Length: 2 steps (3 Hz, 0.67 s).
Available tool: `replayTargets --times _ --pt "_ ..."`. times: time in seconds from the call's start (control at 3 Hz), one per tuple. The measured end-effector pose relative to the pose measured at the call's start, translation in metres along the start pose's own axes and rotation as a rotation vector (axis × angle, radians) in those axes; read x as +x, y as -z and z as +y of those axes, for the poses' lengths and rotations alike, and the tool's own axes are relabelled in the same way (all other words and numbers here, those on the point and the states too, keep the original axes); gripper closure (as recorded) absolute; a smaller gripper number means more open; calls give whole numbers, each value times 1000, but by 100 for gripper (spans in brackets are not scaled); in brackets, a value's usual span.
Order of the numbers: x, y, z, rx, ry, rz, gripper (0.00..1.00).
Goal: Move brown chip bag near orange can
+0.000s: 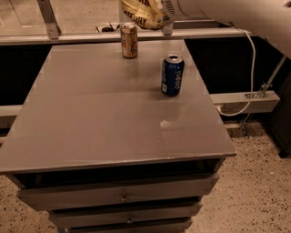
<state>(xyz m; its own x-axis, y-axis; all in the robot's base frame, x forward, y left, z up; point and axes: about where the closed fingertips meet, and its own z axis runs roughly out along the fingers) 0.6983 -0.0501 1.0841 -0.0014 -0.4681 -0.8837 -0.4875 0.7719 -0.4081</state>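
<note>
The brown chip bag (143,12) is hanging over the open spot (148,61) next to the orange can. My gripper should keep moving down until the bag touches the table, then let go.
The brown chip bag (142,13) hangs in the air at the top edge of the camera view, its tan-yellow underside and dark lettering showing. My gripper (166,22) is shut on the bag's right end, and the white arm runs off to the upper right. The orange can (129,40) stands upright at the far edge of the grey table (109,118), just below and slightly left of the bag. The bag is above the can and does not touch it.
A blue Pepsi can (173,75) stands upright on the table's right side, in front of the orange can. Drawers (122,196) sit below the tabletop. A white cable (249,77) hangs to the right. A rail (68,36) runs behind the table.
</note>
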Motion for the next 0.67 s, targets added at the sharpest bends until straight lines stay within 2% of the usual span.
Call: replayTargets --times 0.33,0.67 --pt "31 -24 -29 15 -21 91 100" --pt "56 -47 -36 -5 -39 161 100"
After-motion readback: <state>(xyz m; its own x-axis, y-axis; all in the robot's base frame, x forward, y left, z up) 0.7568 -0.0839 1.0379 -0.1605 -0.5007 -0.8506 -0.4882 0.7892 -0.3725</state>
